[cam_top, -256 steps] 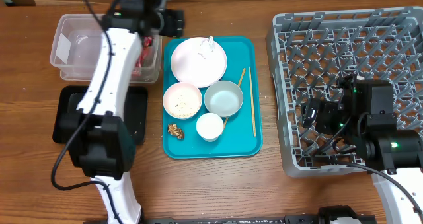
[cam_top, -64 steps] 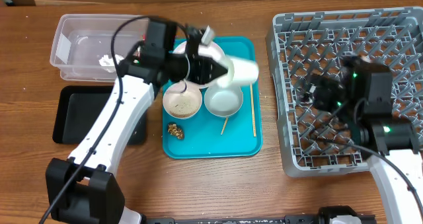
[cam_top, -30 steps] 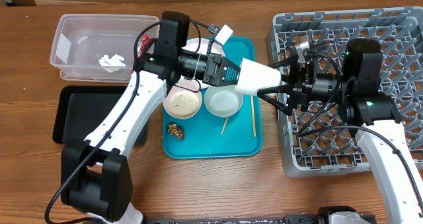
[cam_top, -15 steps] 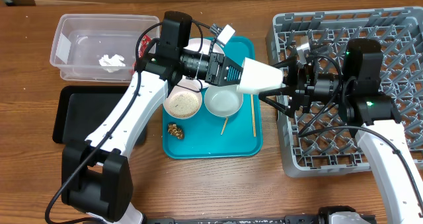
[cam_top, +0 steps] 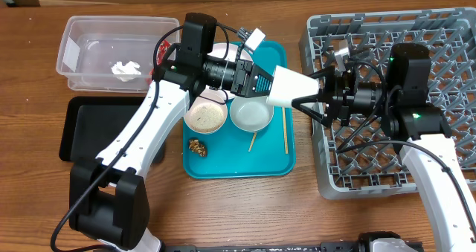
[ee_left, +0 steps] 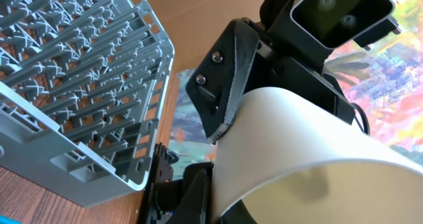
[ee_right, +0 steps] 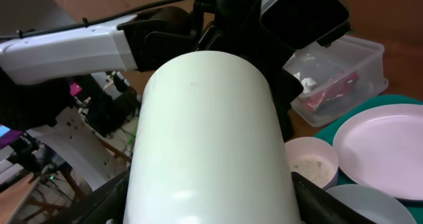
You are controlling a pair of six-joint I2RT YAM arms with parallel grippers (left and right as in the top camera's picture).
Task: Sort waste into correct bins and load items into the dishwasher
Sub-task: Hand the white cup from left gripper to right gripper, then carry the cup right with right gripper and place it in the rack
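The white cup's rim [cam_top: 274, 89] is in my left gripper short of the dishwasher rack, so next my right gripper grips the cup by its sides [cam_top: 299, 88] and moves it into the rack.
The white cup [cam_top: 291, 87] hangs sideways in the air between the teal tray and the dishwasher rack [cam_top: 416, 44]. My left gripper [cam_top: 265, 83] is shut on its rim, one finger inside the cup [ee_left: 310, 151]. My right gripper [cam_top: 312, 96] comes in from the rack side, and its fingers [ee_right: 97, 203] lie against both sides of the cup [ee_right: 208, 118]. A white paper scrap [cam_top: 126, 68] and a red wrapper [ee_right: 334, 92] lie in the clear tub [cam_top: 82, 36]. The black tray [cam_top: 78, 129] sits in front of the tub.
On the teal tray [cam_top: 238, 166] sit a bowl with rice [cam_top: 206, 117], an empty bowl [cam_top: 251, 115], a brown lump [cam_top: 197, 146], chopsticks [cam_top: 285, 129] and the plate [ee_right: 383, 151], mostly hidden under my left arm in the overhead view.
My right gripper's jaws have narrowed from wide open onto the cup's sides. My left arm has lifted the cup off the teal tray.
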